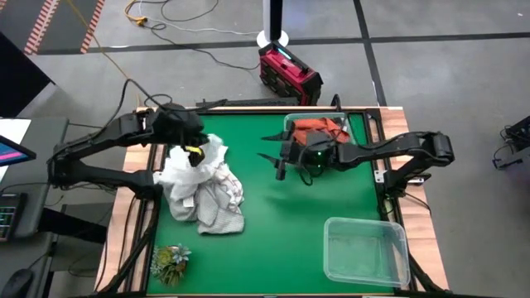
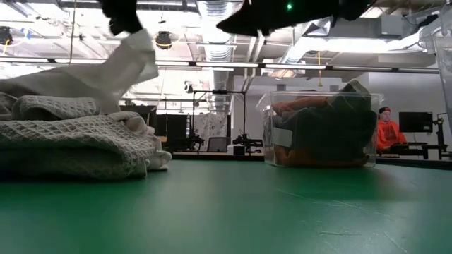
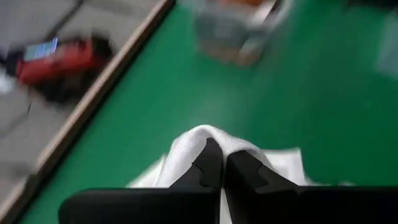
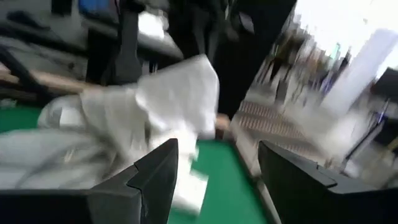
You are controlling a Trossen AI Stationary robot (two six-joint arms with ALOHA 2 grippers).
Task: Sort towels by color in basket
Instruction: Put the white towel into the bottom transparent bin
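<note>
I should take the white towel [image 2: 135, 65] over with my right gripper and bring it to the empty clear tub [image 1: 365, 251], because my left gripper is holding it far from there.
A heap of white and pale grey towels [image 1: 203, 194] lies on the green table at the left. My left gripper [image 3: 224, 167] hangs above the heap's far end, shut on a white towel [image 2: 134, 60] that is raised from the heap. A clear basket [image 1: 358, 126] at the far right holds a rust-orange towel [image 1: 319, 126] and a dark towel [image 2: 346, 120]. My right gripper [image 1: 269, 146] hovers open beside that basket, pointing level toward the heap, with nothing between its fingers [image 4: 165, 168]. My left gripper pinches a bunched fold of the white towel [image 3: 196, 140] between its two fingers, slanting down from above. How many layers it has, I cannot tell. The towel hangs below the fingers, and its lower part [image 1: 186, 178] stays on the heap.
An empty clear tub [image 1: 366, 248] stands at the near right. A small green leafy tuft [image 1: 170, 263] lies at the near left corner. Bare green table shows between the heap and the basket. A red device [image 1: 288, 73] sits on the floor beyond the far edge.
</note>
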